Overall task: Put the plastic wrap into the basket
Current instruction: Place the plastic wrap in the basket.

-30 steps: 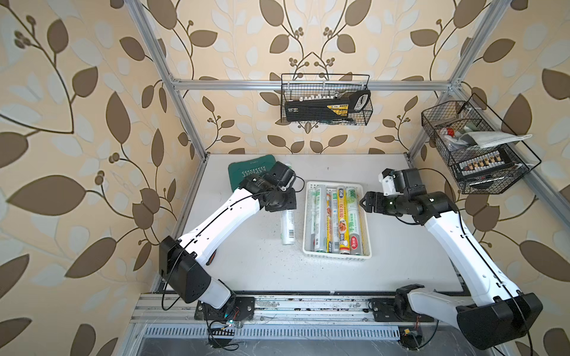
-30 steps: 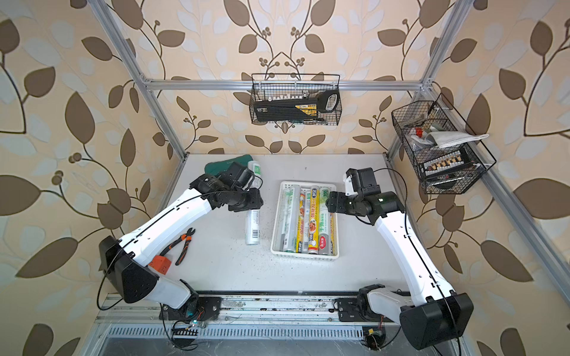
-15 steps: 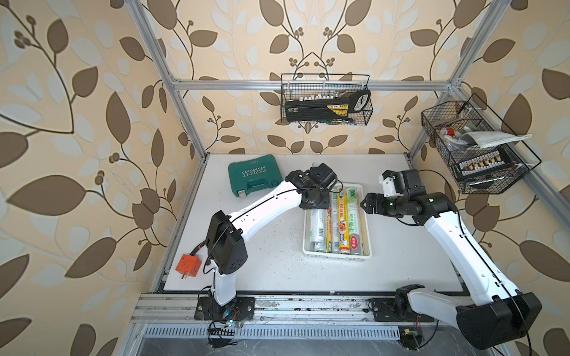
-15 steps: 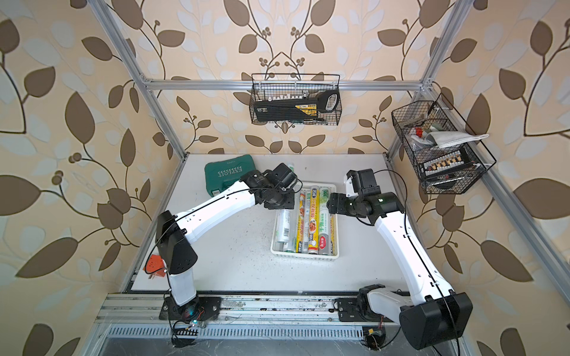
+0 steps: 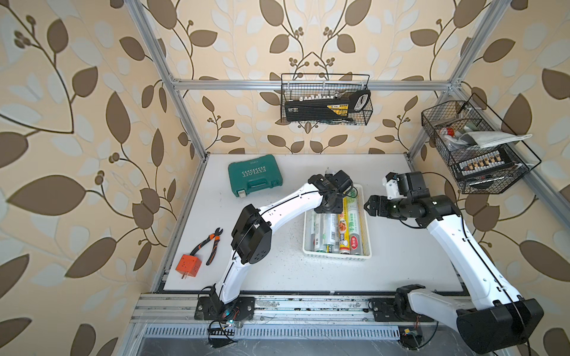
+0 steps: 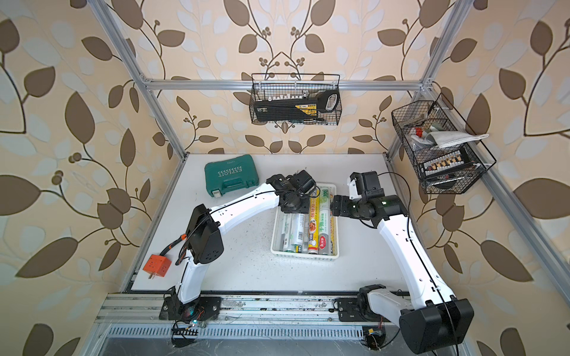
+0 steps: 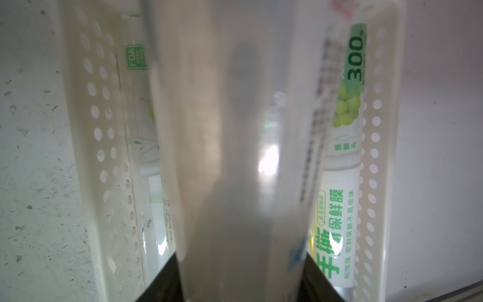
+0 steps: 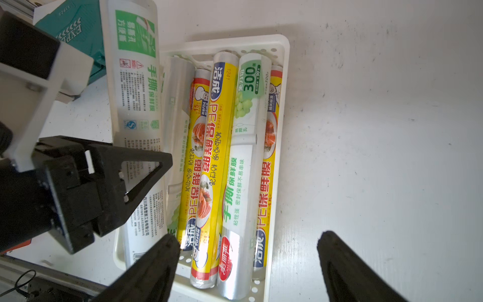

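Observation:
My left gripper should keep lowering the silvery-white roll [image 5: 330, 230], which lines up lengthwise with the basket, beside the yellow roll until it rests inside, then let go.
The white perforated basket [image 5: 336, 256] [image 6: 303, 257] lies mid-table with several plastic wrap rolls side by side in it, some yellow [image 8: 217, 157], some silvery-white with green print [image 8: 243, 157]. My left gripper [image 5: 328, 209] [image 6: 293, 208] [image 7: 240, 282] is over the basket's far left part, shut on one more silvery-white roll [image 8: 136, 104] [image 7: 235, 157]. That roll runs lengthwise along the basket's left side, and its far end reaches past the rim. My right gripper [image 5: 368, 206] [image 6: 334, 206] [image 8: 248, 240] hovers by the basket's far right corner, open and holding nothing.
A green tool case [image 5: 255, 175] lies at the back left. Pliers [image 5: 209, 246] and an orange plug cube [image 5: 188, 265] sit near the front left edge. Black wire baskets hang on the back wall [image 5: 325, 101] and the right wall [image 5: 475, 148].
My left arm has carried the roll from the table left of the basket to above the basket's left side. The right arm has barely moved.

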`<act>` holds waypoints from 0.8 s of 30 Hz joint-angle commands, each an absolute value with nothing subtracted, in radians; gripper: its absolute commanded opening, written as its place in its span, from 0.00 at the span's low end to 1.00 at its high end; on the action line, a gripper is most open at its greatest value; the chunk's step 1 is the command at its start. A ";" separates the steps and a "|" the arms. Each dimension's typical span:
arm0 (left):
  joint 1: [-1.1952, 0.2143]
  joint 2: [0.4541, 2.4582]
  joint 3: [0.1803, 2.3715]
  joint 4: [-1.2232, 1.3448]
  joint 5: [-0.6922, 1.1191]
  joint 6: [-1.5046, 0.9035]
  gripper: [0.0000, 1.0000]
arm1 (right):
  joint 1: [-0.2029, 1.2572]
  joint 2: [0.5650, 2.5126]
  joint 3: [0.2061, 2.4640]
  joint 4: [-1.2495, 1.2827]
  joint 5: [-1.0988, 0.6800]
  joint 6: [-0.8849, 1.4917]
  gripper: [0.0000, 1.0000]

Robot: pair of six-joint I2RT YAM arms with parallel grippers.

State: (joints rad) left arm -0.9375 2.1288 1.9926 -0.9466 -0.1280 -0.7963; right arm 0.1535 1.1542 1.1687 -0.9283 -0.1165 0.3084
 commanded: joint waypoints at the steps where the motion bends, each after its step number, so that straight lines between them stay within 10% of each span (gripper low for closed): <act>1: -0.943 2.131 2.042 -0.916 -0.132 -0.818 0.47 | 0.149 1.143 1.152 -0.938 -0.132 0.294 0.86; 24: -0.962 2.187 2.042 -0.963 -0.173 -0.835 0.66 | 0.145 1.146 1.146 -0.935 -0.133 0.299 0.86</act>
